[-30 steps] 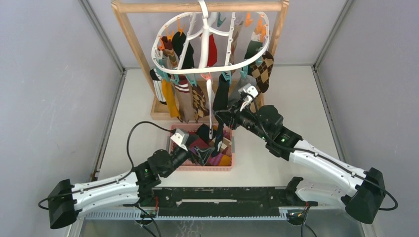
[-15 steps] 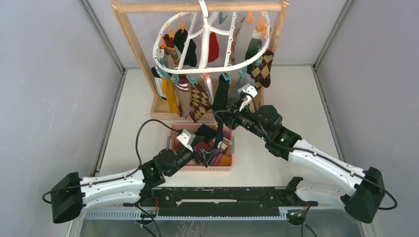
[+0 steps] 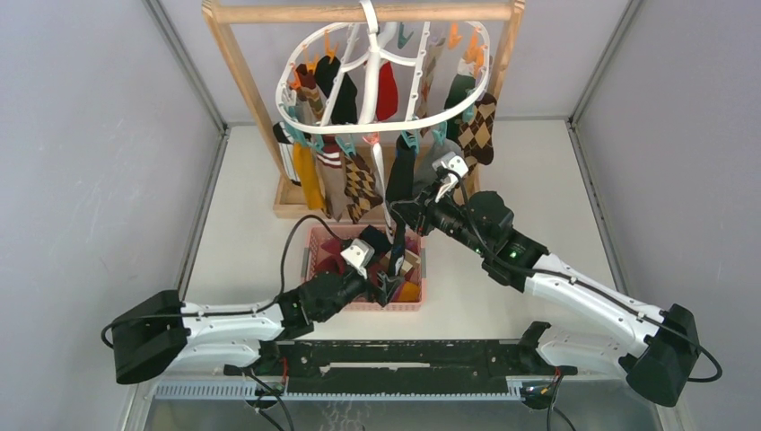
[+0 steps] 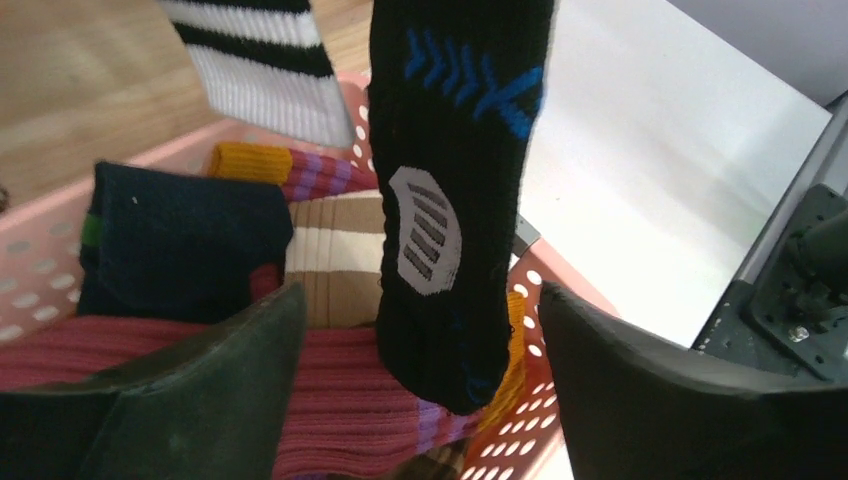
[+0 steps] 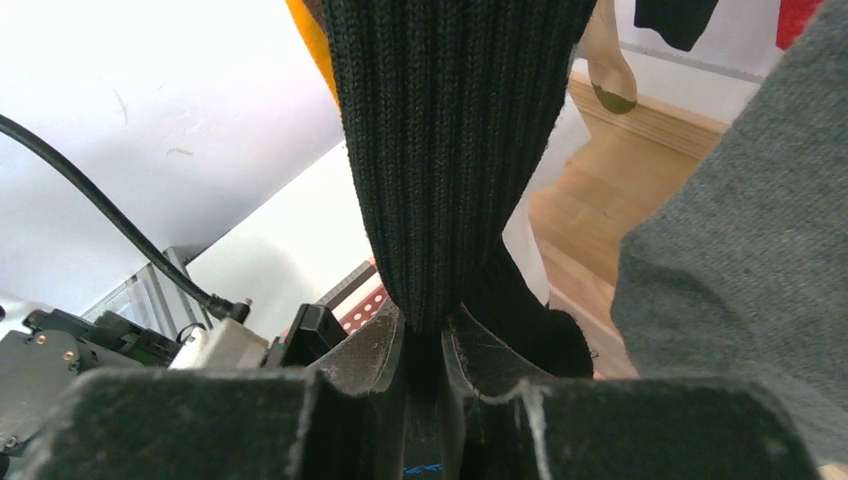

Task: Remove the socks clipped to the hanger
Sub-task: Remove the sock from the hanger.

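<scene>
The black sock is held by my right gripper below its teal clip. My left gripper should take the sock's toe so that my right gripper is free to squeeze the clip.
The white oval hanger hangs from a wooden frame with several socks on orange and teal clips. My right gripper is shut on the lower part of a black sock that hangs from a clip. In the right wrist view the fingers pinch its ribbed fabric. My left gripper is open over the pink basket. In the left wrist view the black sock's toe, with blue chevrons and a white patch, hangs between the open fingers without touching them.
The pink basket holds several socks, among them a red ribbed one and a navy one. The wooden frame stand is behind it. A grey sock hangs close to the right gripper. A black-and-white striped sock hangs over the basket.
My left arm has moved to the right over the basket, bringing its open fingers around the black sock's toe. The hanger and socks have swung slightly. The right gripper has held still.
</scene>
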